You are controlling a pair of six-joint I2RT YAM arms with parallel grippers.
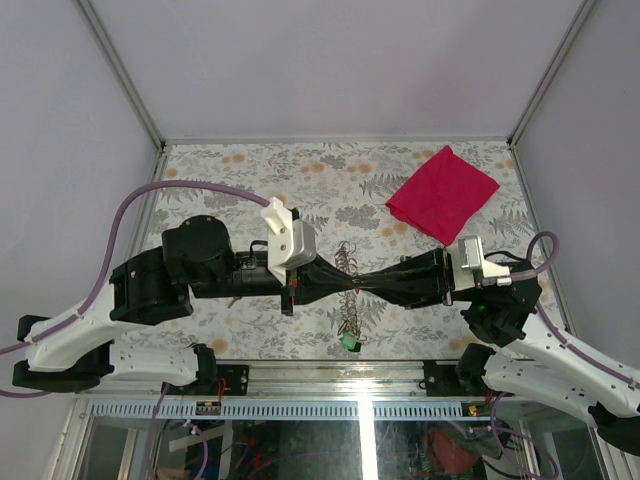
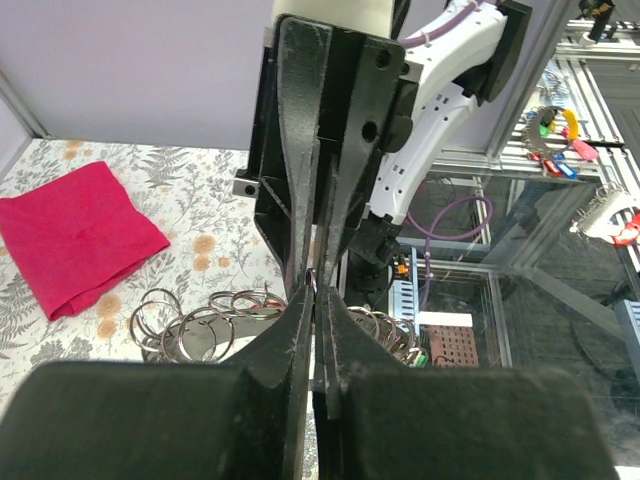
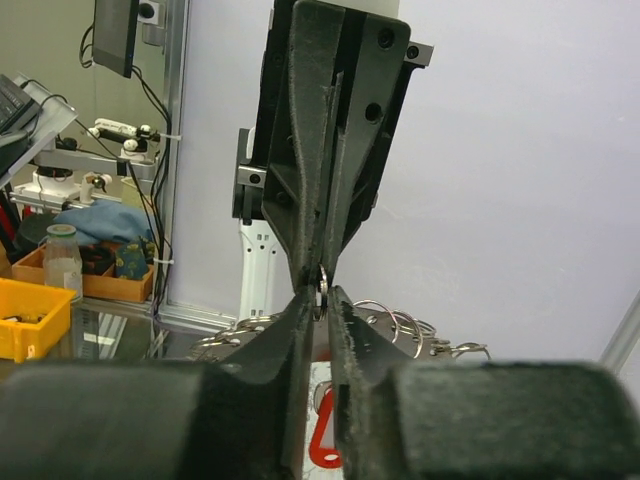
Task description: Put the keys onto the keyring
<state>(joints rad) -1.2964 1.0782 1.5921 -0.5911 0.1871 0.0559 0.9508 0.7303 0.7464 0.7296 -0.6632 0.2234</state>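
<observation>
My left gripper is pinching the same keyring (image 1: pixel 356 284) that sits between my right gripper's open fingers, so my right gripper should close on it first, and then my left gripper should open and leave the keyring to my right gripper before going to get the next key.
My two grippers meet tip to tip above the middle of the table. The left gripper (image 1: pixel 344 284) (image 2: pixel 318 288) is shut on a thin metal keyring (image 3: pixel 322 283) that stands on edge. The right gripper (image 1: pixel 362 283) (image 3: pixel 320 296) is open by a narrow gap, and the same ring's edge sits in that gap. A metal hoop strung with small keyrings (image 1: pixel 347 258) (image 2: pixel 195 320) hangs in the air at the gripper tips. A red clip hangs below the right fingers. No key shows.
A small green tag (image 1: pixel 350 342) hangs at the near end of the hoop. A folded red cloth (image 1: pixel 442 192) (image 2: pixel 70 235) lies at the back right. The floral table cover (image 1: pixel 230 175) ends at a metal rail (image 1: pixel 330 370) in front.
</observation>
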